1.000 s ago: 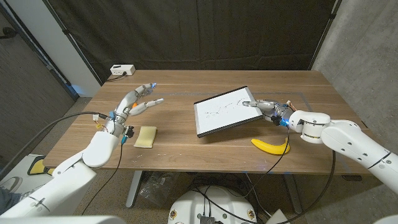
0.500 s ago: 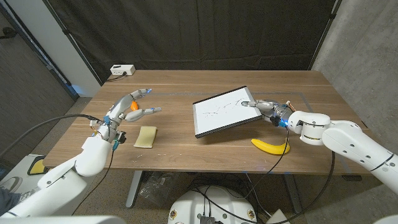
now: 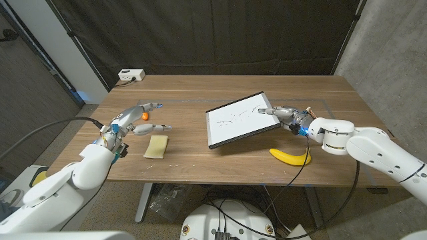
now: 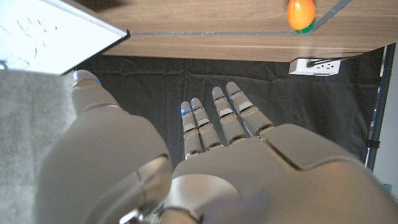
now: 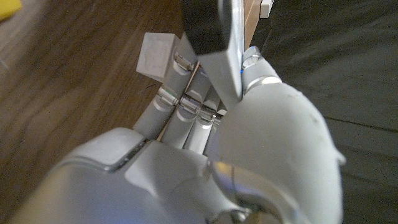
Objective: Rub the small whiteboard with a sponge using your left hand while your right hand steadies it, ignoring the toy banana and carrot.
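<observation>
The pale yellow sponge (image 3: 156, 146) will bend and fold when I pinch it and lift it, because it is a thin sheet with a slim front edge (image 3: 153, 157).
The small whiteboard (image 3: 239, 119) carries faint marks and is tilted, its right edge raised off the table. My right hand (image 3: 285, 115) grips that right edge; in the right wrist view the thumb and fingers (image 5: 186, 106) clamp the board's rim (image 5: 214, 28). The pale yellow sponge (image 3: 157, 146) lies flat near the table's front left. My left hand (image 3: 137, 119) hovers just behind the sponge with fingers apart and holds nothing. In the left wrist view its fingers (image 4: 224, 121) reach out straight, with a whiteboard corner (image 4: 53, 31) ahead.
The orange toy carrot (image 3: 145, 115) (image 4: 301, 11) lies right by my left hand's fingers. The toy banana (image 3: 290, 157) sits near the front edge below my right hand. A white power box (image 3: 131, 75) stands at the table's back left corner.
My left hand has drawn back toward the left and lowered, now closer to the sponge. The right hand and the tilted whiteboard have stayed put.
</observation>
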Controlling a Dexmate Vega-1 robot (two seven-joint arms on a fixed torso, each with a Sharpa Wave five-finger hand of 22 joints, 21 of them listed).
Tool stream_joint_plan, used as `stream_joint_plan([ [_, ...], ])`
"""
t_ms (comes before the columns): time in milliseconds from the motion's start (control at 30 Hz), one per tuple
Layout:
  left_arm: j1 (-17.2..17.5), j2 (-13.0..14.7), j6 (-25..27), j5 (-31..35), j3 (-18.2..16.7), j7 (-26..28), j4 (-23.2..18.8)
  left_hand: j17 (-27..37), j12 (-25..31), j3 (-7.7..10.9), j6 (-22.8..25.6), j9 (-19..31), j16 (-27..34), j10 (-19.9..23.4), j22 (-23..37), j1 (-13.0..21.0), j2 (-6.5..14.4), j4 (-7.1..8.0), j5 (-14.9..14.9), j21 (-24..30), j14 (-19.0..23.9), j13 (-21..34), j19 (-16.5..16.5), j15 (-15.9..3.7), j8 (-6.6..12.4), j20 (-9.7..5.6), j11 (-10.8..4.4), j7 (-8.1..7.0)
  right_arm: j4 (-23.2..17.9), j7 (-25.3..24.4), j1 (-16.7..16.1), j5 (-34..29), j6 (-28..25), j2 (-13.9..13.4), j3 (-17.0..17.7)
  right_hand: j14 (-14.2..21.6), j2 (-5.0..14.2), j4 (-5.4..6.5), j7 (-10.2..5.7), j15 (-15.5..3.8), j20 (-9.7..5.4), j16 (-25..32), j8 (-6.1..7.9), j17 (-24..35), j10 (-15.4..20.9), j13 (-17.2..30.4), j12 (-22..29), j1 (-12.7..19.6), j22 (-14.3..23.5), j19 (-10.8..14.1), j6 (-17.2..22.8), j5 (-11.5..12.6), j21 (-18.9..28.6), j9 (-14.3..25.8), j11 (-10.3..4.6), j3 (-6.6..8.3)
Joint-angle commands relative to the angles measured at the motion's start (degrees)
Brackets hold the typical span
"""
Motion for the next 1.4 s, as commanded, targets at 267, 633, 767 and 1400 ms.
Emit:
stream_joint_plan([
  [267,4.02,3.50,15.41,13.16,-4.35,-19.91,-10.18,0.19,-2.32,0.74,-5.30,0.42,-1.55,-3.93,0.28,6.39,1.91,-1.70,1.76,-1.02,-3.23,0.26,0.20,-5.49,-2.92,3.98,-1.79,-1.83,-0.06,-0.64,2.86,-0.84,-1.81,0.54,-2.47,2.59,5.57,0.08,-0.29,-2.92,-0.45,0.35,-0.29,0.03,0.13,0.12,-0.34,5.76,0.28,-0.40,0.40,0.31,0.82,0.47,-0.39,-0.20],
  [633,2.39,5.02,16.14,16.11,-4.95,-29.16,-11.51,0.24,-2.36,0.89,-6.46,0.54,-1.66,-4.88,0.33,7.99,2.70,-1.68,2.11,-1.87,-4.42,0.33,-1.16,-5.86,-3.36,4.27,-2.11,-2.78,0.16,-0.50,3.60,-0.73,-2.00,0.87,-2.82,2.52,5.69,0.06,-0.42,-2.91,-0.44,0.36,-0.46,-0.05,0.24,0.15,-0.58,5.90,0.34,-0.92,0.49,0.40,1.28,0.60,-0.55,-0.27],
  [767,1.50,5.52,16.48,17.42,-4.07,-31.16,-11.60,0.23,-1.77,1.02,-4.77,0.60,-1.38,-3.46,0.33,8.83,3.25,-1.62,2.25,-2.03,-4.06,0.36,-1.11,-6.12,-2.69,4.19,-2.21,-3.30,0.45,-0.14,3.73,-0.85,-1.89,0.85,-2.93,2.44,5.78,0.12,-0.50,-2.89,-0.43,0.33,-0.55,-0.08,0.30,0.16,-0.67,5.85,0.30,-1.14,0.44,0.43,1.40,0.63,-0.36,-0.30],
  [1400,-4.41,13.96,17.65,20.97,-0.61,-44.45,-11.81,0.21,-1.87,0.86,-5.20,0.65,-1.19,-3.43,0.34,9.62,3.73,-1.31,2.33,-2.12,-3.66,0.37,-0.59,-6.24,-2.98,3.84,-2.34,-3.49,1.82,1.78,4.25,-1.41,-0.66,1.16,-3.17,2.43,5.90,0.07,-0.35,-2.91,-0.43,0.35,-0.76,-0.10,0.50,0.19,-1.11,5.95,0.21,-1.65,0.66,0.57,2.26,0.74,-0.48,-0.46],
])
